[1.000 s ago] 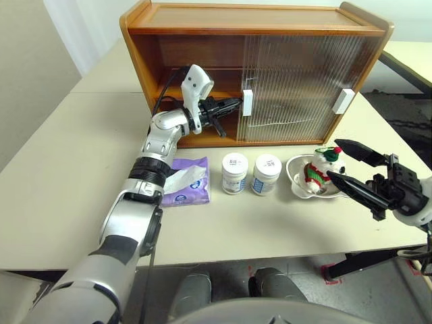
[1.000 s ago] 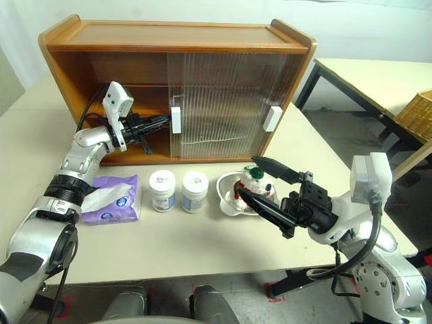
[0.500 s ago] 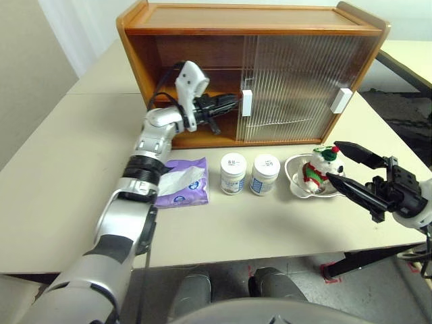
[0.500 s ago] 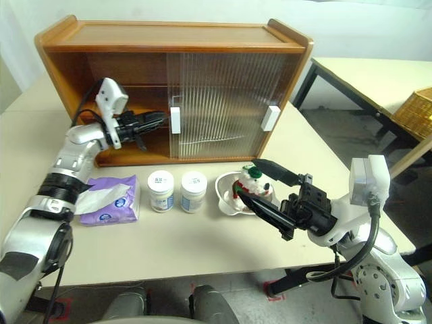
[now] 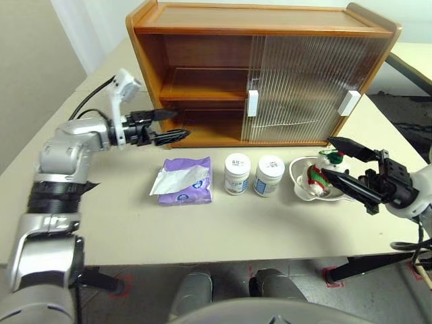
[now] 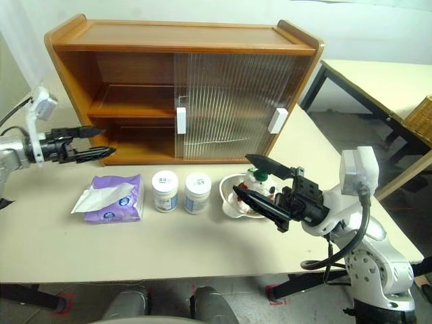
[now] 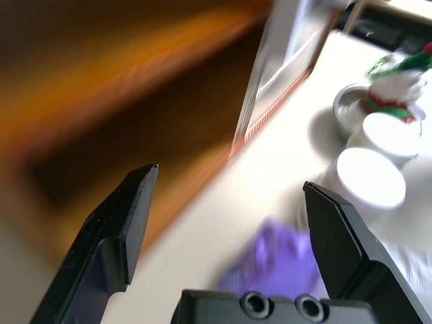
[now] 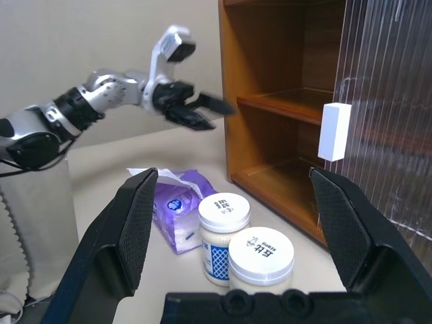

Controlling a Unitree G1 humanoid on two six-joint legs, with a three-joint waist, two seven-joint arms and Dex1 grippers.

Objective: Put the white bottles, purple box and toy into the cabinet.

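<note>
My gripper will squeeze the end of the purple box (image 5: 185, 182) thin when I lift it, while the rest keeps its block shape, because the box has a creased, puckered wrapper (image 5: 182, 165).
The cabinet (image 5: 202, 27) stands at the back of the table, its left half open onto the inner shelf (image 5: 202, 91). In front lie the purple box (image 5: 185, 181), two white bottles (image 5: 237, 173) (image 5: 269, 175) and the toy (image 5: 322, 169), which sits in a steel bowl (image 5: 297, 183). My left gripper (image 5: 181, 125) hangs open and empty just outside the cabinet's left edge, above the table. On the toy's right my right gripper (image 6: 241, 174) stands open and empty, its fingers reaching over and in front of the toy. The right wrist view looks past the bottles (image 8: 223, 223) to the left gripper (image 8: 202, 111).
Both ribbed sliding doors (image 5: 304, 88) cover the cabinet's right half. Bare table lies left of the purple box and along the near edge. A second table (image 6: 378, 77) and a wicker basket (image 6: 422, 115) stand off to the right.
My left gripper has pulled out of the cabinet opening toward the left and gone from shut to open. The right arm has moved slightly left. The camera has shifted slightly.
</note>
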